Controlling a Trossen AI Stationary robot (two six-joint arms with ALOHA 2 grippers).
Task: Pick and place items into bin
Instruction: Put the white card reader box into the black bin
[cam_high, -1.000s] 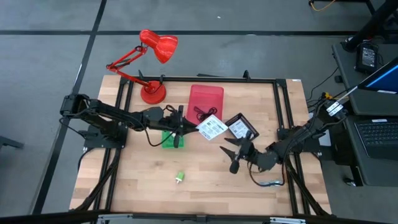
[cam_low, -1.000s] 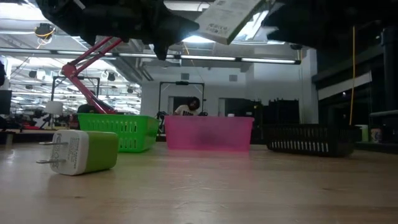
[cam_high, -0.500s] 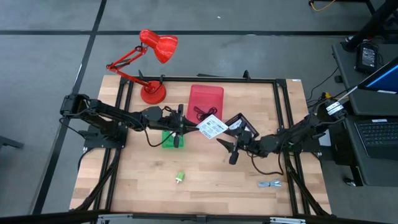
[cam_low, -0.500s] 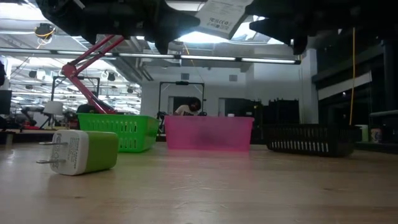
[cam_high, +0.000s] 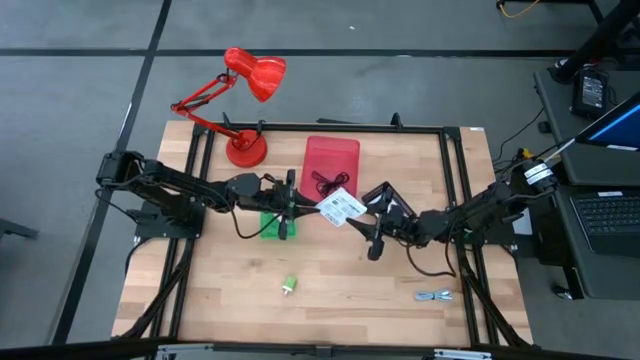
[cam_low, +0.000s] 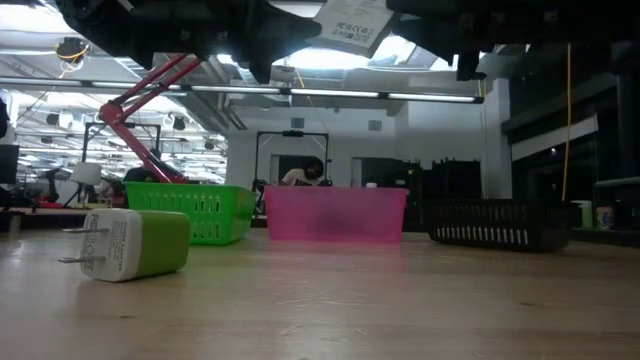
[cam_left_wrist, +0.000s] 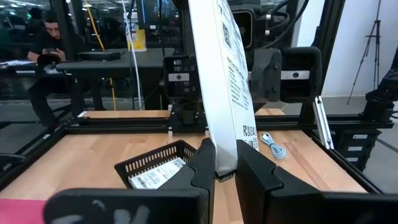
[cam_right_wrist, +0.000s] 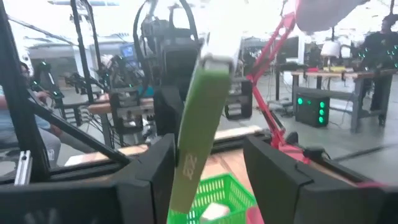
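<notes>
The black bin (cam_low: 500, 225) is far from my left gripper. I should close my right gripper on the packet's loose end (cam_high: 355, 207) before my left gripper opens and moves back.
My left gripper (cam_high: 306, 205) is over the table's middle, shut on a white printed packet (cam_high: 342, 207), which it holds up in the air (cam_low: 350, 22). My right gripper (cam_high: 366, 228) is open beside the packet. In the right wrist view its two fingers (cam_right_wrist: 149, 180) stand on either side of the packet's green-edged end (cam_right_wrist: 198, 130); whether they touch it, I cannot tell. A second white packet (cam_left_wrist: 155, 176) lies in the black bin (cam_left_wrist: 163, 157). A blue-grey coiled cable (cam_high: 433, 295) and a small green charger (cam_high: 288, 285) lie on the table. My left gripper (cam_left_wrist: 226, 163) pinches the packet's end edge (cam_left_wrist: 225, 155) between its two fingers, coming level from the table's left. The packet stands on edge beyond the fingers, lifted clear of the table.
A pink bin (cam_high: 330, 160) with a dark cable in it stands at the far middle, and a green bin (cam_high: 274, 224) lies under the left gripper. The black bin (cam_high: 392, 203) is under the right arm. A red desk lamp (cam_high: 245, 110) stands at the far left.
My right gripper has moved toward the table's left and far side, up to the held packet, and its fingers now flank the packet's end. My left gripper has kept its hold, and the packet has tipped a little.
</notes>
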